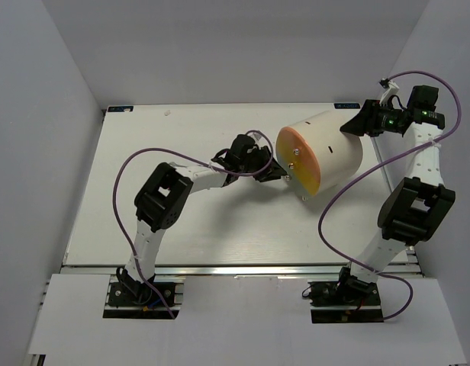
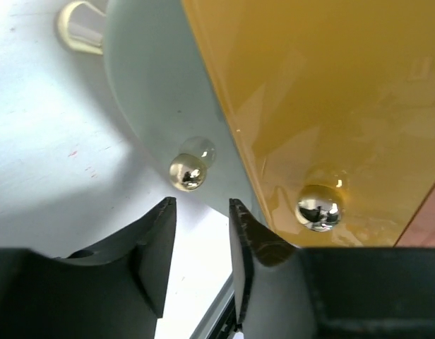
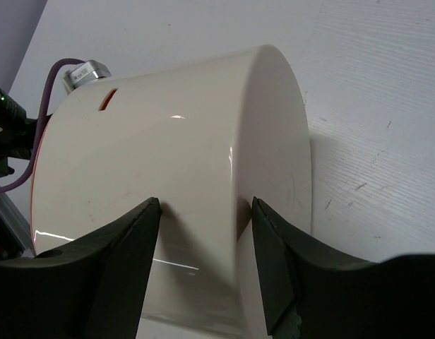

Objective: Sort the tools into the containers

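Note:
The grey drawer's shiny knob is beyond the left gripper's open fingers, so the robot should move forward, close around the knob and pull the drawer open.
The cream-white drum lies on its side at the table's back right, its orange and yellow round face turned to the left. My left gripper is open just in front of that face. In the left wrist view its jaws stand apart right below a small shiny knob; a second knob sits on the orange face. My right gripper is open, its fingertips resting against the drum's curved wall at the back. No screwdrivers or wrench are in view.
White walls close in the table on the left, back and right. The table's front edge has a metal rail. Purple cables loop from both arms; one hangs just in front of the drum.

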### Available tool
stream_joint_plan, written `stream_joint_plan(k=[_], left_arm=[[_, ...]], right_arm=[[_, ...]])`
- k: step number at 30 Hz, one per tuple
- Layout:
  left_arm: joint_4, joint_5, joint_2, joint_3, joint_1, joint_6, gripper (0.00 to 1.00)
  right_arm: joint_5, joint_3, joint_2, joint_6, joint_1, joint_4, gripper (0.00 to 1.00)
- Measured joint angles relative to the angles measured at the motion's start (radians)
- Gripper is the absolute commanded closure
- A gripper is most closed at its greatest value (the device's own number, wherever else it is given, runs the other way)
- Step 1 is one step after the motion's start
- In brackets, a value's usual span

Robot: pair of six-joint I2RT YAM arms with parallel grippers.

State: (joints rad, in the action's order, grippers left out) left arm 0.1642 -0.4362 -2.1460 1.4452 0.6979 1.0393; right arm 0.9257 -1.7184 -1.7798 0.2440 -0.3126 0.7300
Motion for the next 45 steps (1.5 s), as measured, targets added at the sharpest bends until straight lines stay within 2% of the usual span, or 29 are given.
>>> stream_joint_plan(k=[5, 21, 23, 25, 26, 29, 35, 39, 45], left_arm=[[0.027, -0.016, -0.02, 0.015, 0.0, 0.0, 0.48], [0.072, -0.055, -0.121, 0.059, 0.004, 0.028, 0.5], [0.085, -0.063, -0.128, 0.061, 0.006, 0.042, 0.54], [0.095, -0.073, -0.134, 0.068, 0.005, 0.055, 0.62], [0.104, -0.08, -0.138, 0.072, 0.005, 0.061, 0.71], [0.116, -0.087, -0.144, 0.076, 0.006, 0.079, 0.88], [0.148, -0.088, -0.15, 0.064, 0.006, 0.1, 0.97], [0.19, -0.072, -0.131, 0.016, 0.009, 0.1, 0.97], [0.185, -0.042, -0.022, -0.126, 0.01, 0.058, 0.97]], right_arm=[[0.0, 0.0, 0.0, 0.0, 0.0, 0.001, 0.39], [0.002, 0.011, 0.005, 0.0, 0.0, -0.005, 0.4], [0.001, 0.017, 0.009, 0.0, 0.0, -0.011, 0.39], [0.0, 0.028, 0.016, 0.0, 0.0, -0.022, 0.4], [0.0, 0.031, 0.018, 0.0, -0.001, -0.026, 0.4], [-0.008, 0.035, 0.023, 0.0, -0.004, -0.03, 0.4], [-0.014, 0.04, 0.026, -0.001, -0.007, -0.037, 0.4], [-0.021, 0.04, 0.027, -0.01, -0.007, -0.037, 0.4], [-0.027, 0.039, 0.027, -0.031, -0.006, -0.026, 0.4]])
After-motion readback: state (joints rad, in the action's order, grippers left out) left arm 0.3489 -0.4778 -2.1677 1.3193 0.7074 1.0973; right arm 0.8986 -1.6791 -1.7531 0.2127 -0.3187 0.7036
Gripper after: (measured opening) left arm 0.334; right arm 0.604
